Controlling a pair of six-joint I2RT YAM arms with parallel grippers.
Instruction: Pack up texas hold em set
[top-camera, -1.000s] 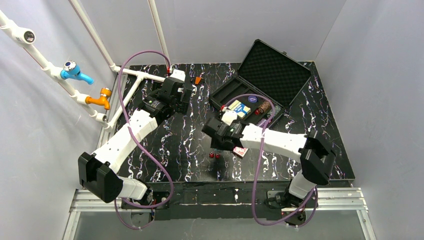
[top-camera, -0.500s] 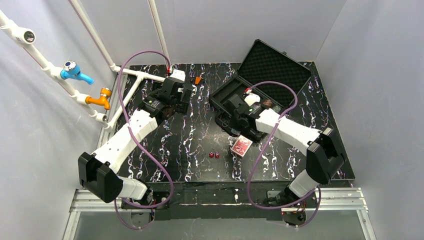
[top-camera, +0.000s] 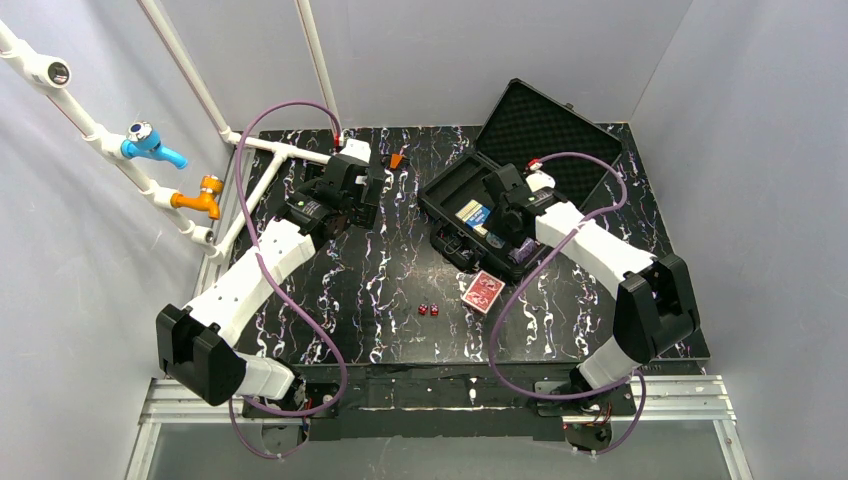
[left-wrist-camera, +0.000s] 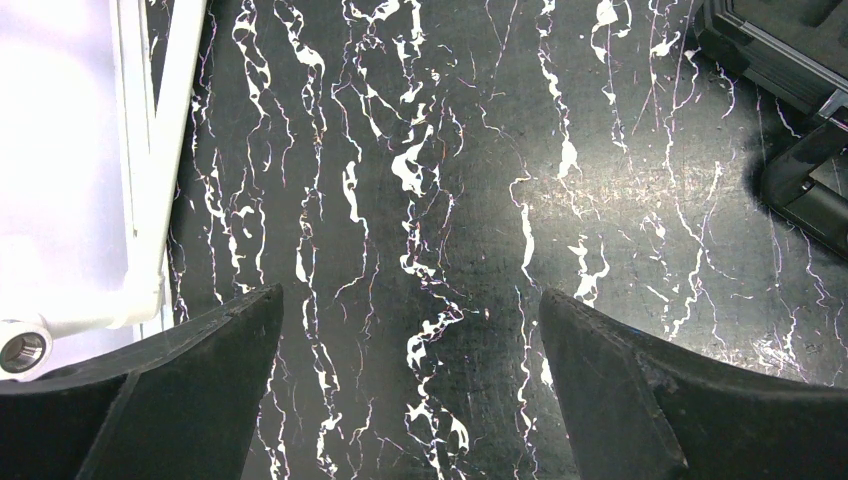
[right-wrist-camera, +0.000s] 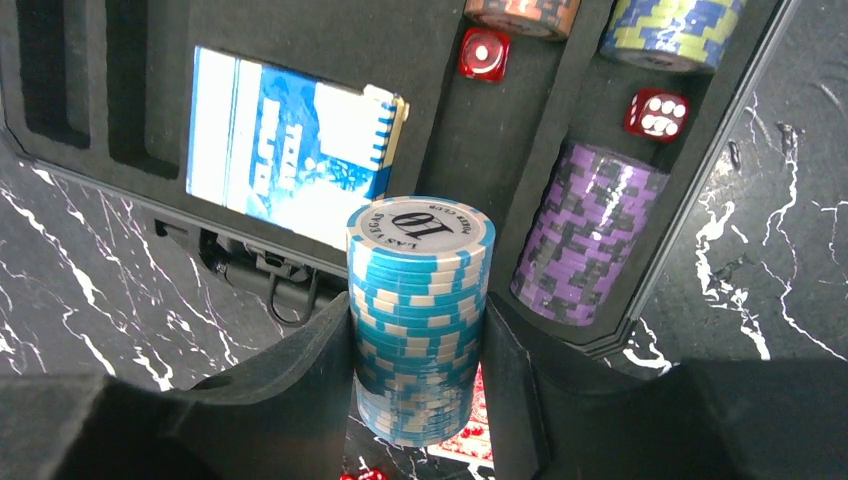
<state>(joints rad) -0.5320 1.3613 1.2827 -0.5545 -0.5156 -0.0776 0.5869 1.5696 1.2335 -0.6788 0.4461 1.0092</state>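
The blue and white chip stack (right-wrist-camera: 420, 310) points along the empty slot (right-wrist-camera: 485, 155) by the purple chip stack, so my right gripper should lower it further until it sits inside.
The black case (top-camera: 545, 135) lies open at the back right, foam lid raised. My right gripper (right-wrist-camera: 418, 350) is shut on a blue and white chip stack (right-wrist-camera: 420, 310) and holds it over the case's front edge (top-camera: 497, 225). In the case lie a blue card deck (right-wrist-camera: 285, 140), a purple chip stack (right-wrist-camera: 585, 235), two red dice (right-wrist-camera: 655, 112), an orange stack (right-wrist-camera: 520, 15) and a yellow-blue stack (right-wrist-camera: 675, 30). A red card deck (top-camera: 484, 292) and two red dice (top-camera: 428, 310) lie on the table. My left gripper (left-wrist-camera: 410, 380) is open and empty over bare table at the back left.
White pipes (top-camera: 275, 150) with blue (top-camera: 150, 142) and orange (top-camera: 200, 195) taps run along the left wall and the table's back left corner. A small orange piece (top-camera: 397, 160) lies near the back edge. Grey walls enclose the black marbled table (top-camera: 380, 290).
My right arm has swung from the table's middle to the case, carrying the blue chip stack. The red deck, partly hidden under it before, now shows fully. The left arm has not moved.
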